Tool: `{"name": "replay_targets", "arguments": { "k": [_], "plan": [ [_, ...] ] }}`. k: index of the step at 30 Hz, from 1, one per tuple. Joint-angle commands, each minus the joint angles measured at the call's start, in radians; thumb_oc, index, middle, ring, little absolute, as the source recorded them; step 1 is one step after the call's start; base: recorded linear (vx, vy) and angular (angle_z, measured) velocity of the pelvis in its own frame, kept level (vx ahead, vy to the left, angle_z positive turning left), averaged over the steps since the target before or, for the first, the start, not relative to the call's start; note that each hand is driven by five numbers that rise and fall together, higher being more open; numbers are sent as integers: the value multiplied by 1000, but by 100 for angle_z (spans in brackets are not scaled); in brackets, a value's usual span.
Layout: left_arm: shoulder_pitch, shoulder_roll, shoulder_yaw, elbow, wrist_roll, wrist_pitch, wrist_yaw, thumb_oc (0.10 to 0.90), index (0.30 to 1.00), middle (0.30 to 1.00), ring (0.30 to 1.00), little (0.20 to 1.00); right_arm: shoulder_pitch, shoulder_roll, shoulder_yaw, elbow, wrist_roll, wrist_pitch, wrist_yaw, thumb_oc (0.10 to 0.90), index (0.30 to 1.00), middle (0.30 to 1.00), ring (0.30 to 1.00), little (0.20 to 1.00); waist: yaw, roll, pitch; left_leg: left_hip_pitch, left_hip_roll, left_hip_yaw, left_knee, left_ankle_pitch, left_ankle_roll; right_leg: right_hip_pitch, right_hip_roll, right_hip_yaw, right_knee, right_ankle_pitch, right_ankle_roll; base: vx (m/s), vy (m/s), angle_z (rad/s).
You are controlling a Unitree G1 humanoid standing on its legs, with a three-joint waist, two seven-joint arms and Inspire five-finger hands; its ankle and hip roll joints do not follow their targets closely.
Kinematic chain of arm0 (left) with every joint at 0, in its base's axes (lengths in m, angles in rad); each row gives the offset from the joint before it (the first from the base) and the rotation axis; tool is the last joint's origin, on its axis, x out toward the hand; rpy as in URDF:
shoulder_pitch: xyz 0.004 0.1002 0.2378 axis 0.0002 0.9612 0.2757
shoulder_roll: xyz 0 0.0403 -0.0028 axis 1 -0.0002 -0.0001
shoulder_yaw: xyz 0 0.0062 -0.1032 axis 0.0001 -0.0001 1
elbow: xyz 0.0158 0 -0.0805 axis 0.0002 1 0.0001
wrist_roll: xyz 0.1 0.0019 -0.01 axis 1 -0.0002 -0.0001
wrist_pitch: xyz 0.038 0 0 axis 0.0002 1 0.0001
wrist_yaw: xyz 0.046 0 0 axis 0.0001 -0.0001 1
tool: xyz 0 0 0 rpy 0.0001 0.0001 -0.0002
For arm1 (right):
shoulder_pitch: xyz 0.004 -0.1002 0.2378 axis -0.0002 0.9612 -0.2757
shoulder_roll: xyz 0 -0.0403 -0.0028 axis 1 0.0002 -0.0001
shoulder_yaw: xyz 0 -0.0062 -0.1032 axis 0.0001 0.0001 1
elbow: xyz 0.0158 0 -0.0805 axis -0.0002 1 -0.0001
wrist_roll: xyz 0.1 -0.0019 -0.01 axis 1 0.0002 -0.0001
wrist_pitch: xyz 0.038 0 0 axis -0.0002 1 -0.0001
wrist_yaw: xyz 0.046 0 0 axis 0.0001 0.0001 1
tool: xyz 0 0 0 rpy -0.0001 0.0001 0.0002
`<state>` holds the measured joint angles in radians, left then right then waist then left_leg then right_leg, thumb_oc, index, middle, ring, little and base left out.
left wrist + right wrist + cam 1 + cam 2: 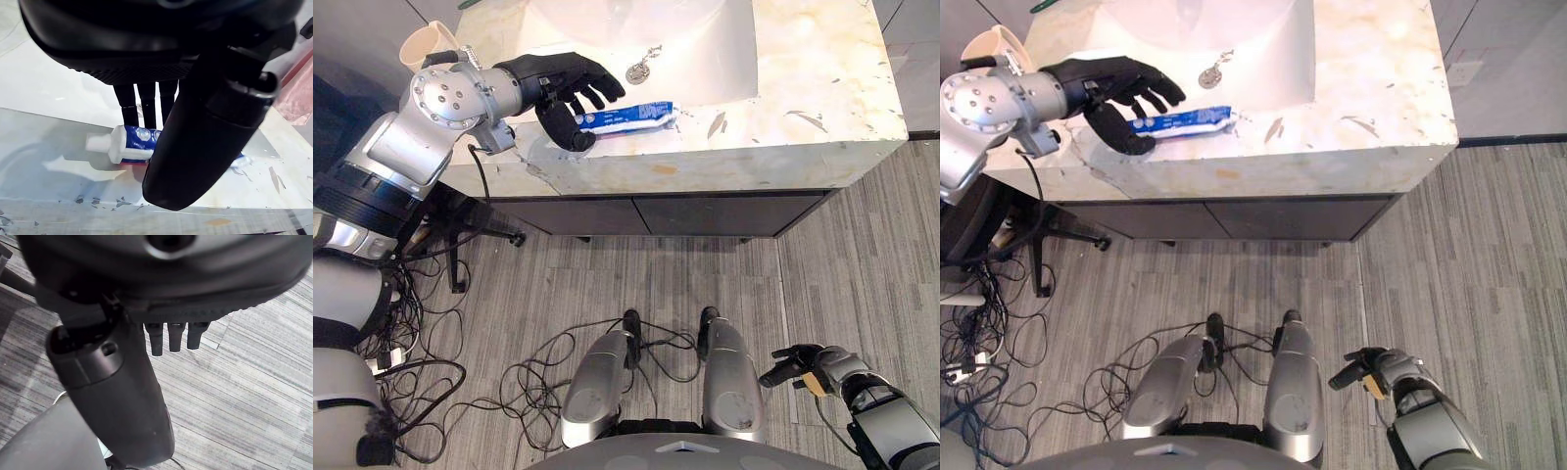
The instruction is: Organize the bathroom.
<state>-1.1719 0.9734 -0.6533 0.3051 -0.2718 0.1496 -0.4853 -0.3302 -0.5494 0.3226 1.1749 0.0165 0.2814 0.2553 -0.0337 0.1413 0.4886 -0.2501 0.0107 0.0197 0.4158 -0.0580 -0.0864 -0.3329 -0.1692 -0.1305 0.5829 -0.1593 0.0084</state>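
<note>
I should expect a hidden red side when I lift the blue and white toothpaste tube point(626, 118), because a red edge point(134, 165) shows under it.
A blue and white toothpaste tube point(631, 116) lies flat on the marble counter point(803, 108), just in front of the sink, its white cap point(100, 143) pointing left. My left hand point(563, 88) hovers open over the cap end. Its fingers point(146, 105) spread out past the tube and its thumb point(195, 147) sits on the near side, neither closed on the tube. My right hand point(798, 364) hangs low over the floor at the lower right, fingers relaxed and holding nothing.
A white sink basin point(705, 59) takes up the counter's back, with a metal drain plug point(638, 70) on a chain at its bottom. A beige cup point(429, 44) stands at the counter's left corner. Dark cabinet doors point(685, 215) sit below the counter edge.
</note>
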Motion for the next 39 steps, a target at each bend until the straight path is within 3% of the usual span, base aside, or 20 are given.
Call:
{"name": "replay_targets", "arguments": {
  "k": [1, 11, 18, 21, 23, 29, 39],
  "plan": [
    [4, 61, 32, 1, 3, -15, -19, 400, 300, 300, 300, 300, 35, -28, -19, 22, 25, 12, 1, 800, 900, 900, 900, 900, -8, -16, -50, -1, 46, 8, 14, 55, 3, 14, -21, 82, -23, 21, 91, 0, 0, 0],
    [-4, 67, 36, 16, -25, -1, -7, 400, 300, 300, 300, 300, 31, -24, -14, 21, 31, 16, -2, 800, 900, 900, 900, 900, -5, -25, -48, -5, 47, 8, 10, 51, 4, 14, -14, 81, -34, 27, 91, 0, 0, 0],
    [48, 49, 97, 49, -133, 57, 48, 400, 300, 300, 300, 300, 42, -18, -20, 22, 70, 2, -21, 800, 900, 900, 900, 900, -3, -36, -53, 10, 51, 5, -4, 53, 4, 30, -8, 79, -52, 29, 91, 20, -1, 0],
    [95, 27, 157, 62, -241, 110, 85, 400, 300, 300, 300, 300, 50, -22, -45, 13, 149, -3, -42, 800, 900, 900, 900, 900, 0, -45, -61, 25, 50, -1, -18, 52, 4, 48, -4, 76, -65, 29, 92, 72, -11, 0],
    [148, -3, 217, 84, -349, 130, 87, 400, 300, 300, 300, 300, 61, -29, -91, 5, 258, -26, -90, 800, 900, 900, 900, 900, 1, -55, -74, 42, 53, -2, -27, 49, 5, 69, 2, 70, -78, 30, 91, 100, -30, 0],
    [218, -64, 306, 44, -492, 119, 128, 400, 300, 300, 300, 300, 88, -88, -222, -93, 406, -46, -184, 800, 900, 900, 900, 900, -8, -92, -106, 81, 72, 21, -61, 32, 7, 114, 25, 52, -125, 34, 91, 80, -64, 0],
    [209, -150, 350, -67, -569, 119, 271, 400, 300, 300, 300, 300, 134, -203, -412, -274, 485, -122, -391, 800, 900, 900, 900, 900, -41, -140, -151, 144, 113, 82, -127, 25, -8, 192, 58, 23, -224, 44, 91, 57, -57, 5]
  ]
}}
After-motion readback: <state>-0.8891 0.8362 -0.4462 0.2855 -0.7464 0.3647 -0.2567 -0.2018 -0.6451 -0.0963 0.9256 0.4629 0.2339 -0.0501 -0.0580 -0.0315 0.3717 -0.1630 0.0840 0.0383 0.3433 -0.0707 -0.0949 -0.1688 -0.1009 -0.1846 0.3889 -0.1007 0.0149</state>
